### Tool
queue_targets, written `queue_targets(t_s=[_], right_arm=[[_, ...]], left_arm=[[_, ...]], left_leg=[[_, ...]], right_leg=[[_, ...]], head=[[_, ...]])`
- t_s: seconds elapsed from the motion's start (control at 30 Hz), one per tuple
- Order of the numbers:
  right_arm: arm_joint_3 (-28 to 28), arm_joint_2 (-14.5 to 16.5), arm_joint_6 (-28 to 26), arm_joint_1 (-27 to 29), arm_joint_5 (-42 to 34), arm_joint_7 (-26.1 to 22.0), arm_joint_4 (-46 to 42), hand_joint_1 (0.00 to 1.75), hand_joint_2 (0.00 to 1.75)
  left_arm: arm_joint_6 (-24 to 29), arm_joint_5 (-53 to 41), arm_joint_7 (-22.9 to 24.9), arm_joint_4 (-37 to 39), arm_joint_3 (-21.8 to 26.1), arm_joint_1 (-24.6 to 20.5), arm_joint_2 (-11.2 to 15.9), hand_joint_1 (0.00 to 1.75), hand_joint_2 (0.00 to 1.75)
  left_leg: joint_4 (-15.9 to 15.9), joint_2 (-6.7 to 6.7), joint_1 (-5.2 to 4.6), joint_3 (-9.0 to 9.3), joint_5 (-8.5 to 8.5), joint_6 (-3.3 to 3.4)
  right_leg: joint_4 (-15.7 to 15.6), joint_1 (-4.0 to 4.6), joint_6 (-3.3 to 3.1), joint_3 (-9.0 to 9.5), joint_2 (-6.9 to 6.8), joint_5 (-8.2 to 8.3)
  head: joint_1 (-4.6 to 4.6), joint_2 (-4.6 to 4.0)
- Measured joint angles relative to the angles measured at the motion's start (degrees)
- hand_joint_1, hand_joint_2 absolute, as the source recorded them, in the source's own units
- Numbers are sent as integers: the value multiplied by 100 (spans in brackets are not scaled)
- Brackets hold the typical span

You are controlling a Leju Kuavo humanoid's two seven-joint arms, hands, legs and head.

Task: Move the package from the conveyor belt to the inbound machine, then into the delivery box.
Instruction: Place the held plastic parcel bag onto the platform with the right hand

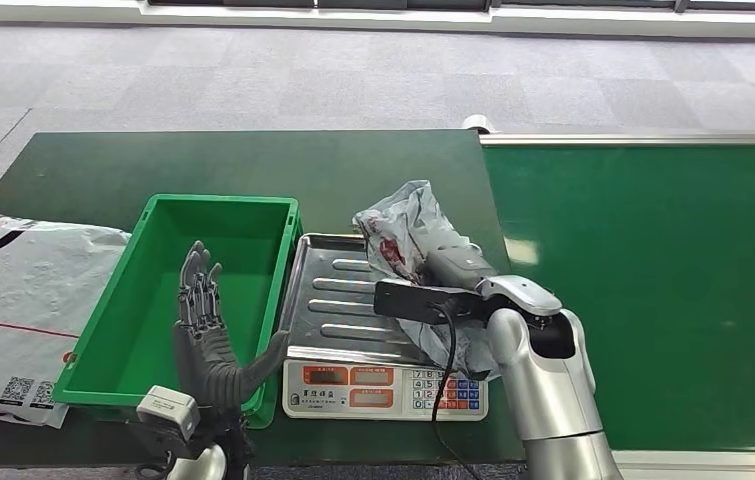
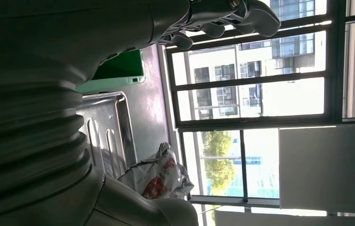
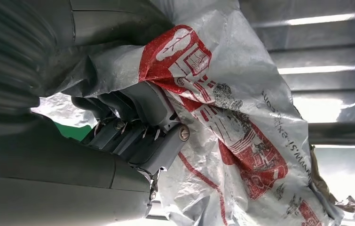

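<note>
Loose, crumpled plastic peaks beyond the grip, so the package will gather into folds with its ends flaring out when I carry it.
The package is a crumpled grey plastic bag with red print, over the far right part of the silver weighing pan of the scale. My right hand grips it; in the right wrist view the fingers are curled into the bag. My left hand stands upright with fingers spread and nothing in it, above the near right side of the green box. In the left wrist view its fingers show against windows, with the package and pan beyond.
The scale's display and keypad face me at the front. A large grey mail sack lies left of the green box. The green conveyor belt runs off to the right, with a metal rail at its far edge.
</note>
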Motion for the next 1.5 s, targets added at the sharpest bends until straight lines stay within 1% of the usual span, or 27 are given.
queue_targets(t_s=[0.37,0.47,0.53,0.6,0.67,0.73,0.87,0.97,1.07,1.13,1.2,1.33,1.4,1.5], right_arm=[[196,-17,0,-9,-15,18,107,175,175],[253,-37,0,-9,-132,15,137,175,175],[345,-70,0,-10,-325,-64,157,99,175],[494,-114,0,-9,-508,-177,172,11,175],[661,-160,0,-8,-619,-270,178,0,175],[793,-203,0,-1,-671,-312,181,0,175],[906,-275,0,44,-871,-322,173,0,0],[912,-374,0,174,-1575,-570,-19,0,0],[882,-530,0,376,-2306,-895,-467,0,0],[813,-616,0,537,-2500,-1064,-878,0,0],[656,-621,0,716,-2386,-1300,-1374,0,0],[59,-297,0,1086,-2138,-2158,-2591,0,0],[-172,-152,0,1225,-2126,-2293,-3227,0,0],[-390,16,0,1365,-2020,-2313,-4043,0,0]], left_arm=[[0,36,-1,54,0,2,0,0,175],[-10,40,-1,62,-2,7,0,0,175],[-41,43,-1,71,-9,7,0,0,175],[-84,44,-1,80,-27,7,0,0,175],[-120,43,-1,88,-46,8,0,0,175],[-146,40,-1,92,-56,9,0,0,175],[-163,4,0,93,-80,23,0,0,175],[-169,-32,-1,95,-83,43,0,0,175],[-156,-36,0,94,-83,58,0,0,175],[-108,-42,-1,93,-83,66,0,0,175],[-57,-67,-2,91,-83,79,0,0,175],[-4,-151,-2,84,-84,122,0,0,175],[-3,-191,-2,74,-84,128,-1,0,175],[-2,-303,-2,46,-83,131,-7,0,175]], left_leg=[[0,0,0,1,0,0],[0,0,0,0,0,0],[0,0,0,0,0,0],[0,0,0,0,0,0],[0,0,0,0,0,0],[0,0,0,0,0,0],[0,0,0,1,0,0],[1,0,-1,1,0,0],[1,0,-1,-1,-1,1],[1,0,-1,-2,-3,2],[1,0,-1,-4,-5,2],[0,2,-1,-7,-6,1],[0,3,-1,-8,-7,1],[0,9,-1,-7,-7,1]], right_leg=[[0,0,0,1,-1,0],[0,0,0,1,-1,0],[0,0,0,0,-1,0],[0,0,0,0,-1,0],[0,0,0,-1,-1,0],[0,0,0,-1,-1,0],[0,0,0,-1,-1,0],[-1,0,0,-3,-1,0],[-2,-1,0,-4,-1,0],[-2,-1,0,-5,-1,0],[-3,-1,0,-7,-1,-1],[-3,0,0,-14,0,-1],[-3,0,-1,-14,0,-2],[-3,-1,-2,-16,3,-3]], head=[[-1,0],[-1,0],[-1,0],[-1,0],[-1,0],[-1,0],[0,0],[-1,0],[-1,0],[-1,0],[-1,0],[-1,0],[-1,0],[-1,0]])
